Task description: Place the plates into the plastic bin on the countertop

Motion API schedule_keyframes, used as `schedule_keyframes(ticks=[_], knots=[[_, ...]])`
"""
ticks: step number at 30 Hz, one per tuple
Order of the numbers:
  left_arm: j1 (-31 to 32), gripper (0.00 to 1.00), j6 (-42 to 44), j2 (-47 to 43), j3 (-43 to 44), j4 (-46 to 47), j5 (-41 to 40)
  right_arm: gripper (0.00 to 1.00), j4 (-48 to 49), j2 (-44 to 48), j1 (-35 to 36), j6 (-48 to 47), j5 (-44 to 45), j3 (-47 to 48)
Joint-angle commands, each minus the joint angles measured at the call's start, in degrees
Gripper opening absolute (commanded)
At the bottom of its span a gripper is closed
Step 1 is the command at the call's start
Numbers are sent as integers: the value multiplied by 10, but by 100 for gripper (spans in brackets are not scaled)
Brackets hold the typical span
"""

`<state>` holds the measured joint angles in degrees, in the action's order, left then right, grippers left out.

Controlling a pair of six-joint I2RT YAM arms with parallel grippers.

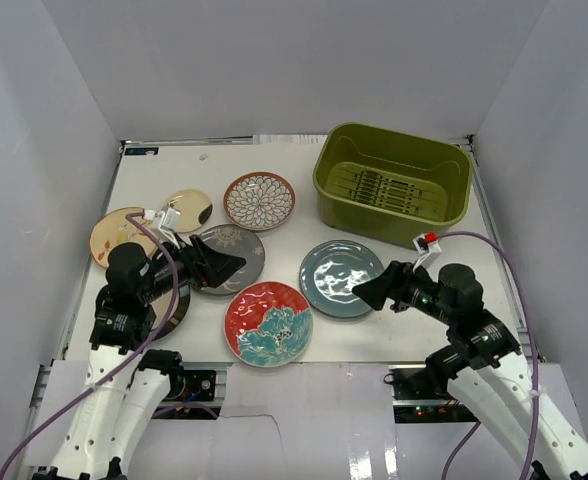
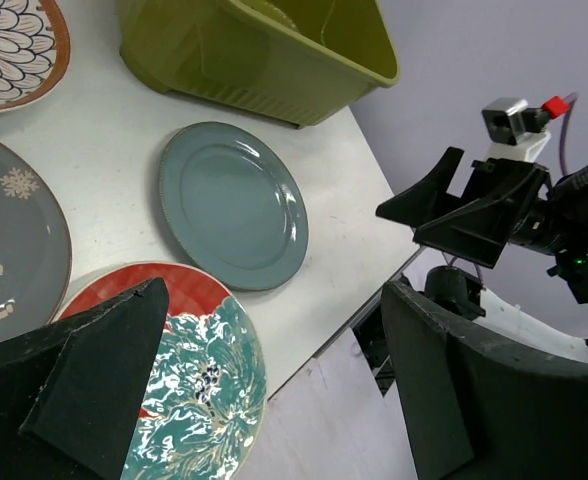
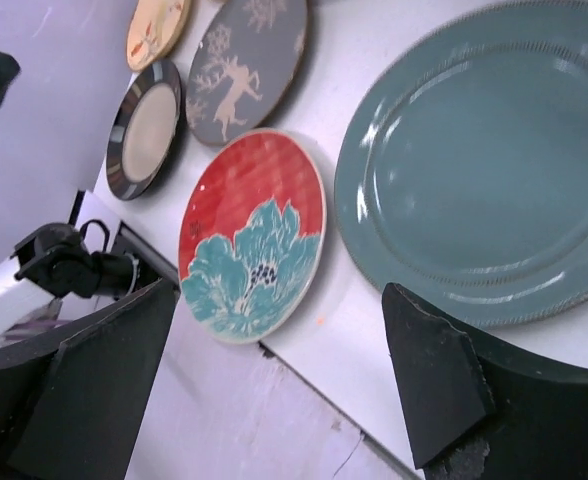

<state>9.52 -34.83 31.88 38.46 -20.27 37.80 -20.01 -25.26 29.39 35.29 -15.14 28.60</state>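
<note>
The red plate's near rim (image 1: 271, 365) sticks out past the countertop's front edge, so my right gripper should carry on going toward the plate's teal flower (image 1: 296, 340) until the fingers are on both sides of the plate's rim.
Several plates lie on the white countertop (image 1: 304, 225): a red plate with a teal flower (image 1: 268, 322) at the front, a plain teal plate (image 1: 340, 278), a grey plate (image 1: 236, 245), a petal-pattern plate (image 1: 259, 200), two cream plates (image 1: 188, 210) (image 1: 114, 235) and a black-rimmed plate (image 3: 146, 130) with a beige centre half under my left arm. The olive-green bin (image 1: 392, 182) stands at the back right, with no plate inside. My left gripper (image 1: 236, 265) hovers open over the grey plate's near edge. Over the right side of the teal plate's front rim, my right gripper (image 1: 364, 293) also hangs open, holding nothing.
Pale walls (image 1: 54, 150) close in the countertop on the left, back and right. A small dark label (image 1: 142, 151) lies at the back left corner. The countertop's front edge (image 3: 304, 365) runs just below the red plate.
</note>
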Motion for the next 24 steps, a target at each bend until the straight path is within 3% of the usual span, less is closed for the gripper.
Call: schedule_keyframes(ticks=[1,5,12,18,24], knots=[[1,98,-6,-13,11,-17,8,90,-31,24,5,75,-50,-42],[1,98,-2,-16,1,-70,-2,93,30,34,15,125,-84,-128],[1,98,-25,-30,-7,-156,-93,100,143,12,83,195,-21,-189],[1,98,-38,-29,-10,-226,-167,95,275,-102,332,261,178,-211],[1,98,-36,-29,-11,-240,-173,91,404,-224,394,303,265,-217]])
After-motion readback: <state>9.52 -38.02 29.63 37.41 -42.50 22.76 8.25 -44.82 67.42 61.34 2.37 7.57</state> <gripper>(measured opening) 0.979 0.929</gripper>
